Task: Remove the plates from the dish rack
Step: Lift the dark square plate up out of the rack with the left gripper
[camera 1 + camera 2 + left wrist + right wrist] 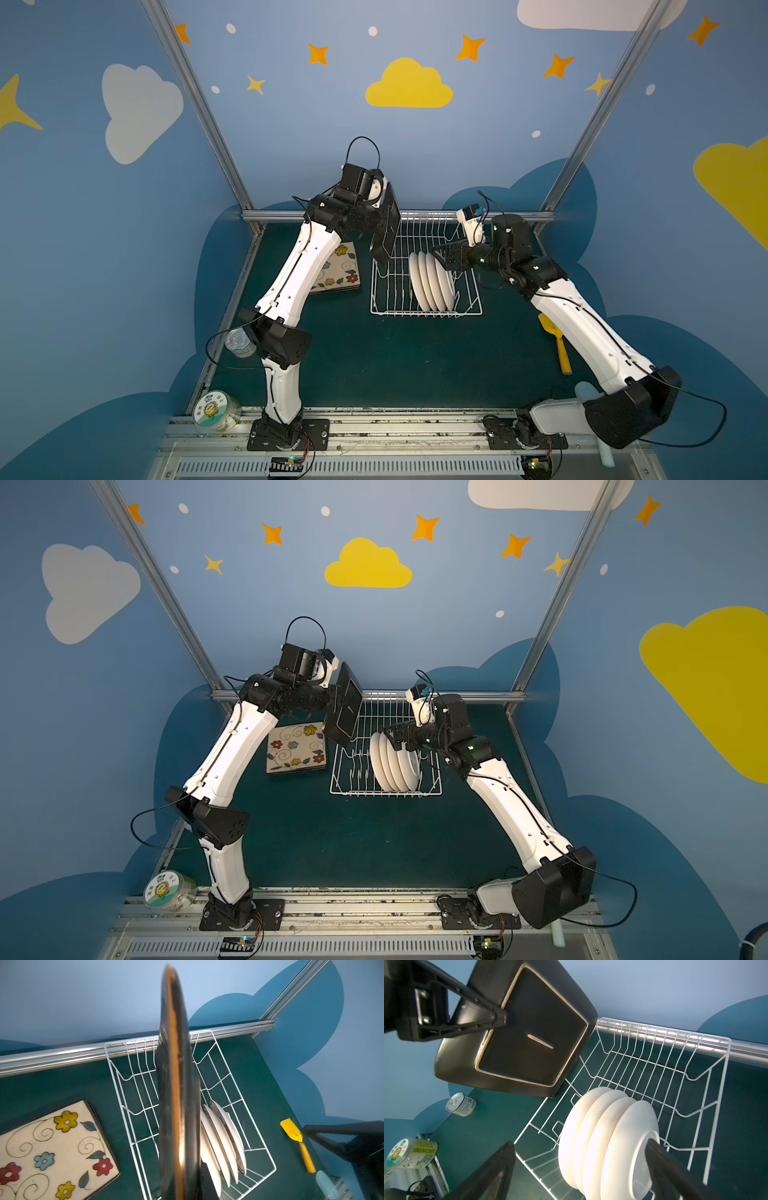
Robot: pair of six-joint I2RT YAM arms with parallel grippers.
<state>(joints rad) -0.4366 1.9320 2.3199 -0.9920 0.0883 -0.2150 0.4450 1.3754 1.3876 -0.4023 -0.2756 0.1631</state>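
The square plate's black back point(346, 711) points away from the stack, so my left gripper needs to turn the plate above the rack point(384, 713) and pass it to my right gripper.
My left gripper point(385, 222) is shut on a black-backed square plate point(386, 237) point(347, 710) point(525, 1039), held on edge in the air over the left part of the white wire dish rack point(469, 309) point(345, 791) point(268, 1151) point(724, 1064). Several round cream plates point(430, 280) point(392, 766) point(224, 1147) point(602, 1136) stand in a row in the rack. My right gripper point(579, 1144) point(444, 259) is open just above them, its fingers spanning the row. A stack of flowered square plates point(338, 270) point(295, 748) point(52, 1147) lies flat on the table left of the rack.
A yellow spatula point(555, 345) point(299, 1142) and a pale blue spatula point(586, 388) point(326, 1184) lie right of the rack under my right arm. A clear sunflower tub point(216, 411) point(411, 1152) and a tin can point(460, 1104) sit at the front left. A metal rail point(62, 1055) runs behind the rack.
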